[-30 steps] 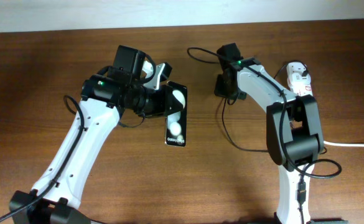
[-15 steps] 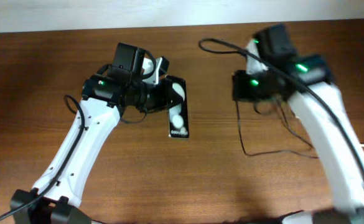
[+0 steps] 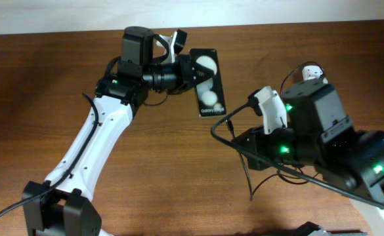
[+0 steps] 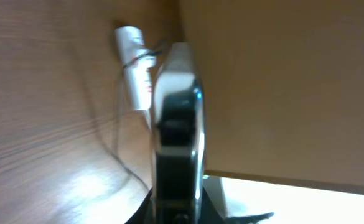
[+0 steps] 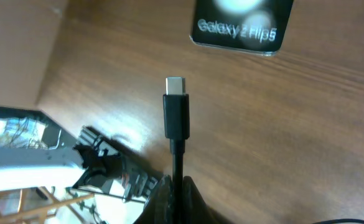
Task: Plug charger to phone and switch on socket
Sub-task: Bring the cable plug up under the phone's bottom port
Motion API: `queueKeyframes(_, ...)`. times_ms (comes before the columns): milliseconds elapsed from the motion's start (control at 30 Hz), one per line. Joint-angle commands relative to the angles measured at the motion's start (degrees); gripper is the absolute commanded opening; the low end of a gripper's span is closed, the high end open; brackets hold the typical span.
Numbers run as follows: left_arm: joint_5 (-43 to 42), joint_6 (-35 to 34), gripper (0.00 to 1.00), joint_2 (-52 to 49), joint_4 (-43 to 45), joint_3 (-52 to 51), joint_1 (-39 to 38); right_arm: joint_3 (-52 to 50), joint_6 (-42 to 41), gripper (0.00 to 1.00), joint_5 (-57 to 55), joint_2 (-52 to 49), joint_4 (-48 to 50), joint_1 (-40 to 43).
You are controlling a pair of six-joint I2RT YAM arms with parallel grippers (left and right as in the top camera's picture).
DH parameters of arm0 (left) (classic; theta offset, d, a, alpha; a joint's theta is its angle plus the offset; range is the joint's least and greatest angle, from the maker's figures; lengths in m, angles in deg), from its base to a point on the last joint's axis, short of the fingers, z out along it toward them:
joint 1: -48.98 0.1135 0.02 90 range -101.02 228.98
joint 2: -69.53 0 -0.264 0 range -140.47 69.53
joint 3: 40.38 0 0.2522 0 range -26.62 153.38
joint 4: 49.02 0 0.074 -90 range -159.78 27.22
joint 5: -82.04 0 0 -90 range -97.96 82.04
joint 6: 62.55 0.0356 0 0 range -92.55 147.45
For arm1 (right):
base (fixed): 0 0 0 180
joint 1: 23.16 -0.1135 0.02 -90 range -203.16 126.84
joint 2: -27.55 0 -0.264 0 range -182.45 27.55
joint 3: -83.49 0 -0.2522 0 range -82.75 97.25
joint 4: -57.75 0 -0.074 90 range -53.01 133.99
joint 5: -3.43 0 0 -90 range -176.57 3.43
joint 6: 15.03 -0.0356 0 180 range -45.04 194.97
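My left gripper should shift the phone toward the connector while my right gripper lines up the connector tip (image 5: 175,86) with the phone's lettered end's middle (image 5: 233,49), because the connector tip is off the phone's corner.
My left gripper (image 3: 190,71) is shut on the phone (image 3: 209,82), a black slab with two white spots, and holds it tilted above the table at the back centre. In the left wrist view the phone (image 4: 177,124) shows edge-on between the jaws (image 4: 177,210). My right gripper (image 3: 244,139) is shut on the charger cable just behind its black connector tip (image 3: 230,124). In the right wrist view the tip (image 5: 175,106) points at the phone's lettered end (image 5: 241,23), with a gap between them. The white socket (image 3: 313,71) lies at the back right, partly hidden.
The black cable trails in loops (image 3: 257,183) on the wood table under my right arm. The socket also shows far off in the left wrist view (image 4: 135,68). The right arm is raised close to the overhead camera and hides the right side.
My left gripper has lifted the phone and carried it right and back. My right arm has risen and swung to the front with the cable, and the connector tip now faces the phone.
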Motion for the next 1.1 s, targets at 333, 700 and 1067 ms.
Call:
queueKeyframes(333, -7.0, -11.3, 0.00, 0.1, 7.1, 1.3, -0.1, -12.9, -10.5, 0.04, -15.4, -0.3, 12.0, -7.2)
queueKeyframes(700, -7.0, -11.5, 0.00, 0.1, 7.1, 1.3, -0.1, -12.9, -11.5, 0.04, -11.7, -0.3, 14.1, -7.2)
queueKeyframes(1067, -7.0, -11.5, 0.00, 0.1, 7.1, 1.3, -0.1, -12.9, -18.0, 0.04, -6.9, 0.8, 12.8, -7.1)
